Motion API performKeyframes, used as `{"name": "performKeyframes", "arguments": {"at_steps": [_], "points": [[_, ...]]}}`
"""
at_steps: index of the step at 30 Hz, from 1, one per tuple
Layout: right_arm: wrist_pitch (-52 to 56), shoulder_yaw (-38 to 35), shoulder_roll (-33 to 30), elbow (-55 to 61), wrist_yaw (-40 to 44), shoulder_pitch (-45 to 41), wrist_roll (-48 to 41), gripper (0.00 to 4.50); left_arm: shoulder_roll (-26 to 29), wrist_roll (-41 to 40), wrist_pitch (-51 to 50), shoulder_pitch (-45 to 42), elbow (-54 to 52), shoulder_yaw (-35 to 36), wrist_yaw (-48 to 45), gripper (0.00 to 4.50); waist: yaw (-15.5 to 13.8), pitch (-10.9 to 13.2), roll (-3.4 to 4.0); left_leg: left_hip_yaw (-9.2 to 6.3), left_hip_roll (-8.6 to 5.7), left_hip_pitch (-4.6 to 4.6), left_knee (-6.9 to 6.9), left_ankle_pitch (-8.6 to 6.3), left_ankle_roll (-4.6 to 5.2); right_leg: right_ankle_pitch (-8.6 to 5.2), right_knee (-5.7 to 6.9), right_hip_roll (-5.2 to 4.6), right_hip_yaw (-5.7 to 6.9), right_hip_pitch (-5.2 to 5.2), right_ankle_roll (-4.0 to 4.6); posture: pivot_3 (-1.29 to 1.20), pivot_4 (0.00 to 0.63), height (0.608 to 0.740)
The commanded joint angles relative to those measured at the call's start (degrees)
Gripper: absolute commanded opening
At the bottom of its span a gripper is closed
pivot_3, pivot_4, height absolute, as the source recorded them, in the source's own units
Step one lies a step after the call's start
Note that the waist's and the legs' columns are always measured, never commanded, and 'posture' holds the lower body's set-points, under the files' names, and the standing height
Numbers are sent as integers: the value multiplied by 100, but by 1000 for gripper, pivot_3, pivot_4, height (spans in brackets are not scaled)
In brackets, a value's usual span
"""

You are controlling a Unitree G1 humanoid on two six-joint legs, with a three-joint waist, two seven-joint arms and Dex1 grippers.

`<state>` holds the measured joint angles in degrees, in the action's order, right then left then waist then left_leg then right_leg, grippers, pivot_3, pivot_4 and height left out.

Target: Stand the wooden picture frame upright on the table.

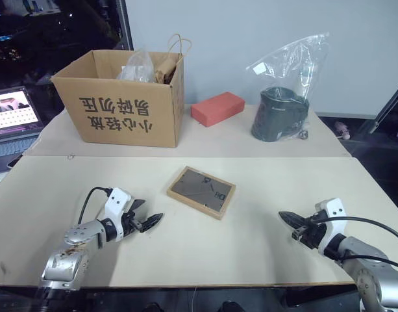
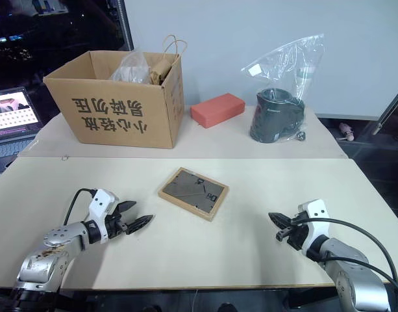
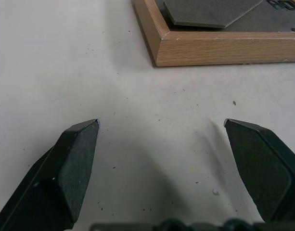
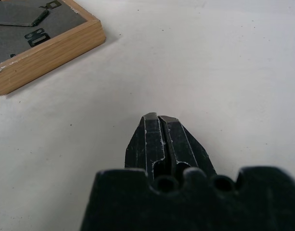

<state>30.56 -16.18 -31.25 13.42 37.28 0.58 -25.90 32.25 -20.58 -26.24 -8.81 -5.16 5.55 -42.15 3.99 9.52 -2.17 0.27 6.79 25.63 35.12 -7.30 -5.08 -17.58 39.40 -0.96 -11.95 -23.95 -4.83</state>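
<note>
My closed right gripper should first turn the wooden picture frame square with a push on its far long edge (image 1: 214,177), because the picture frame lies slanted with a corner (image 1: 169,192) toward my left gripper.
The wooden picture frame (image 1: 201,192) lies flat on the beige table (image 1: 186,260), dark back panel up, its stand folded down. To its left, my left gripper (image 1: 149,220) hovers low over the table with its fingers spread open and nothing between them; a frame corner (image 3: 159,48) sits a short way ahead of it. My right gripper (image 1: 286,218) is off to the frame's right, fingers pressed shut on nothing, pointing toward the frame (image 4: 41,43). Neither gripper touches the frame.
A cardboard box (image 1: 124,97) with bags stands at the back left. A red flat box (image 1: 217,108) and a dark pot in a plastic bag (image 1: 281,110) sit behind the table's seam. A laptop (image 1: 10,120) is off the left edge.
</note>
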Motion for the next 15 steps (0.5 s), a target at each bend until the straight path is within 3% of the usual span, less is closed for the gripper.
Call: {"name": "performKeyframes", "arguments": {"at_steps": [1, 4, 8, 9, 10, 11, 12, 13, 15], "points": [[-185, 250, -414, -88, 180, -616, 283, 22, 307, -320, -763, -116, -512, -11, -146, 4500, 1, 0, 0, 0, 0, 0, 0, 0, 0, 0, 0, 0, 0, 0, 0, 0, 150, 688], [-659, 1095, -767, -1379, 334, -2367, 1159, 0, 557, -705, -2231, -502, -1165, -41, 183, 3707, 164, 24, 26, 0, -1, 15, 26, 8, 1, 25, 1, 0, 0, -14, -2, 0, 150, 688], [-1273, 1727, -369, -3117, 616, -3802, 1602, 0, 562, -746, -3090, -854, -1482, -263, 544, 2242, 178, 11, 5, -33, -10, 8, 8, 31, 9, 35, -1, 0, 18, -3, -4, 0, 150, 688], [-1496, 1893, -213, -3599, 744, -4128, 1721, 0, 494, -767, -3312, -958, -1527, -332, 661, 1687, 178, 11, 4, -38, -10, -4, -5, 31, 10, 25, -1, 2, 22, 12, 0, 0, 150, 688], [-1722, 2035, -71, -4037, 868, -4393, 1828, 0, 404, -814, -3511, -1045, -1569, -392, 755, 1619, 170, 11, 2, -41, -10, -3, -7, 31, 9, 22, -2, 2, 25, 14, -1, 0, 150, 688], [-1946, 2140, 63, -4471, 980, -4626, 1925, 0, 316, -859, -3685, -1115, -1610, -469, 827, 1037, 168, 12, 3, -45, -11, 9, -18, 31, 9, 21, -8, 2, 29, 8, 2, 0, 150, 688], [-2214, 2238, 204, -4945, 1070, -4875, 2040, 0, 229, -877, -3809, -1164, -1674, -591, 887, 874, 164, 12, 3, -45, -12, 17, -19, 31, 9, 23, -9, 2, 29, 2, 6, 0, 150, 688], [-2451, 2290, 328, -5383, 1126, -5106, 2127, 0, 146, -877, -3895, -1214, -1706, -694, 946, 301, 159, 12, 3, -46, -14, 35, -19, 31, 9, 39, -8, 2, 30, -13, 34, 0, 150, 688], [-2888, 2304, 614, -6261, 1134, -5584, 2212, 0, -14, -803, -3989, -1302, -1685, -881, 1088, 76, 146, 15, 7, -52, -14, 51, -21, 31, 7, 44, -10, 2, 36, -21, 41, 0, 150, 688]]}}
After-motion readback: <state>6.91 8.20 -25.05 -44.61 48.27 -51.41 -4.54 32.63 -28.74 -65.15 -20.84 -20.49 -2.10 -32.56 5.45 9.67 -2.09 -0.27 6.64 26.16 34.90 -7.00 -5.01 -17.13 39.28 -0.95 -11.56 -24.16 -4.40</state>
